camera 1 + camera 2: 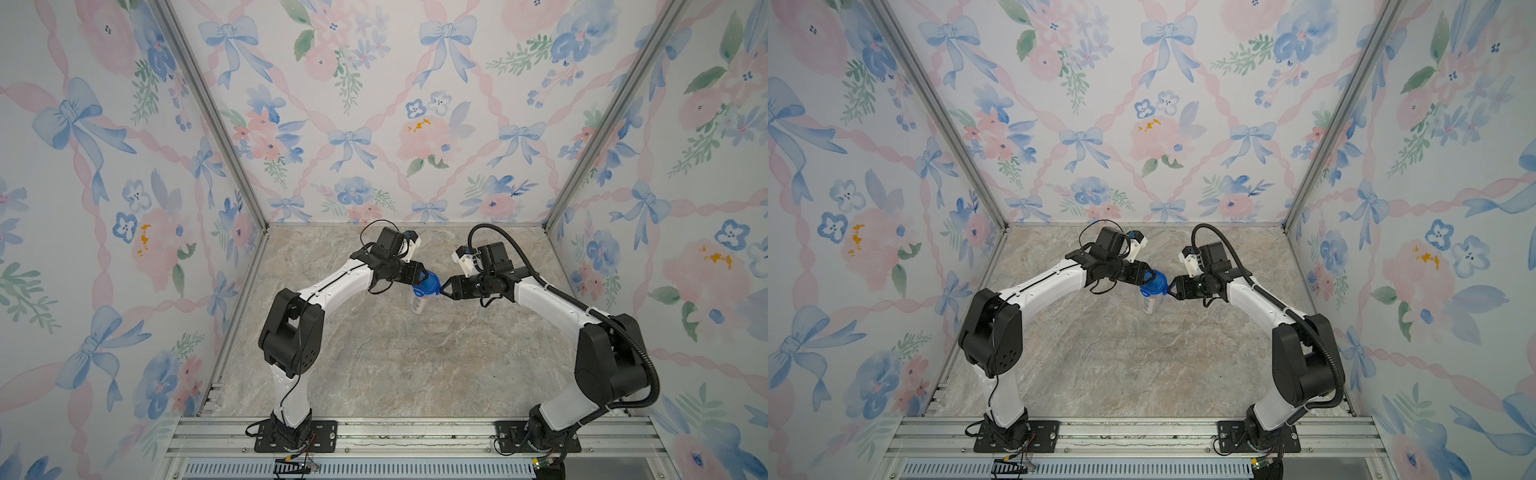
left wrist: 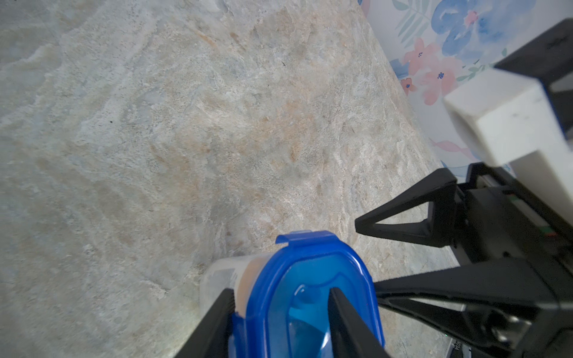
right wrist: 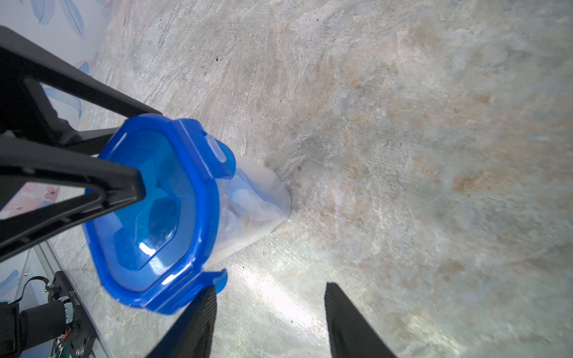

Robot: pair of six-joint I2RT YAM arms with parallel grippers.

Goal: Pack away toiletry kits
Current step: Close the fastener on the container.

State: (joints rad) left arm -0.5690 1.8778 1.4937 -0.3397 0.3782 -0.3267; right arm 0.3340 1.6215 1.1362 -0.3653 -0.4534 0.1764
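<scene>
The blue lid's raised tab (image 3: 206, 282) sticks out beside my right gripper, so my right gripper should push in against the cup's side (image 3: 231, 245) while my left gripper steadies the lid.
A clear plastic cup (image 1: 419, 306) (image 3: 260, 198) stands on the marble table with a blue lid (image 1: 428, 286) (image 3: 155, 210) on top. Through its wall I make out pale shapes of the toiletry kits (image 3: 245, 198), too blurred to tell apart. My left gripper (image 2: 280, 291) (image 1: 424, 277) straddles the lid's rim on its left side. One finger lies on the lid's top, the other against a side tab and the cup wall (image 2: 220, 272). My right gripper (image 3: 270, 285) (image 1: 443, 289) stands open at the lid's right side, one finger beside a raised tab, nothing between the fingers.
The marble table (image 1: 395, 365) is walled in by flowered panels at the back and on both sides. Both arms reach in from the front rail (image 1: 415, 432) and meet over the cup (image 1: 1150, 305) near the middle back.
</scene>
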